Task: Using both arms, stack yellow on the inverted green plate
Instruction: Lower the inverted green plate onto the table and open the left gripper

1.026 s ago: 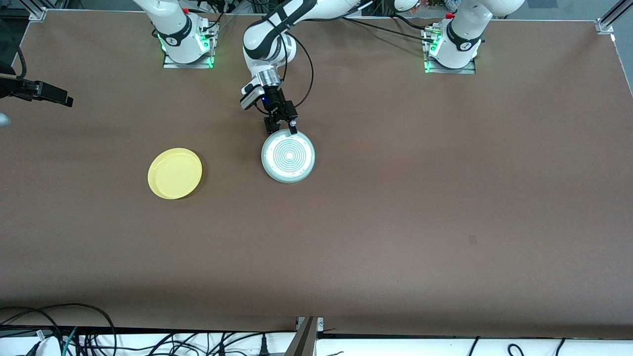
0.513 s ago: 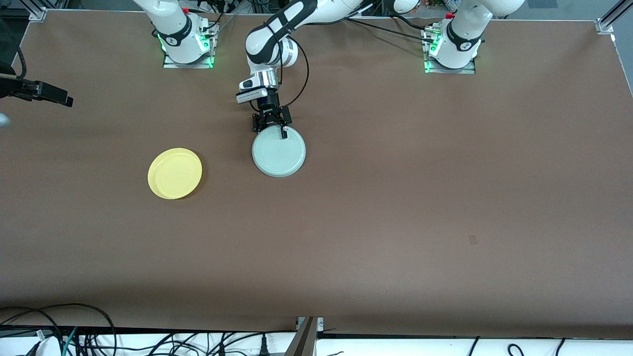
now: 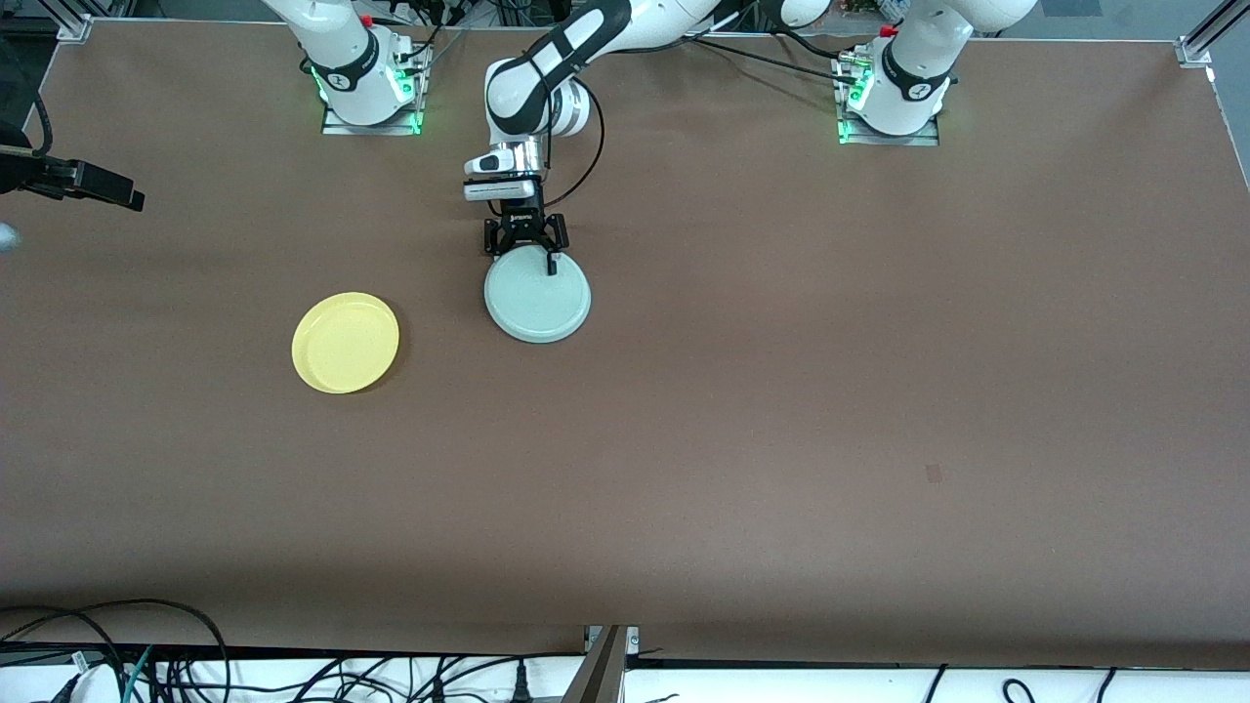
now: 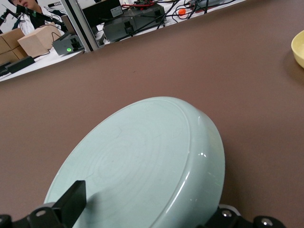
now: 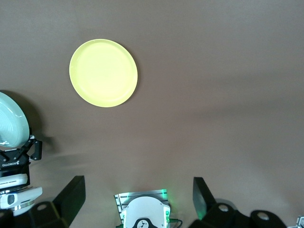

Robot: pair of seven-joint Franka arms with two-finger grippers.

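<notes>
The green plate (image 3: 538, 300) is hanging upside down just short of the table's middle, on the side toward the arm bases. Next, my left gripper takes it out to the open middle (image 3: 617, 364) and puts it down flat.
The pale green plate (image 3: 537, 298) is near the middle of the table, turned over so its ringed underside faces up. My left gripper (image 3: 525, 246) is wide open around its rim at the edge toward the robot bases. In the left wrist view the green plate (image 4: 142, 156) sits tilted, one finger (image 4: 73, 199) on its underside, the left gripper (image 4: 147, 211) spanning the rim. The yellow plate (image 3: 345, 342) lies rim-up toward the right arm's end, apart from the green one. My right gripper (image 5: 137, 190) hangs open and empty high over its own base, looking down on the yellow plate (image 5: 103, 72).
The two arm bases (image 3: 366, 88) (image 3: 894, 98) stand along the table edge farthest from the front camera. My right gripper juts in at the right arm's end of the table. Cables run along the edge nearest the front camera.
The left gripper has rotated and shifted toward the right arm's end with the green plate; the ringed face that showed before still shows, its rings just no longer catching the light. The yellow plate has not moved.
</notes>
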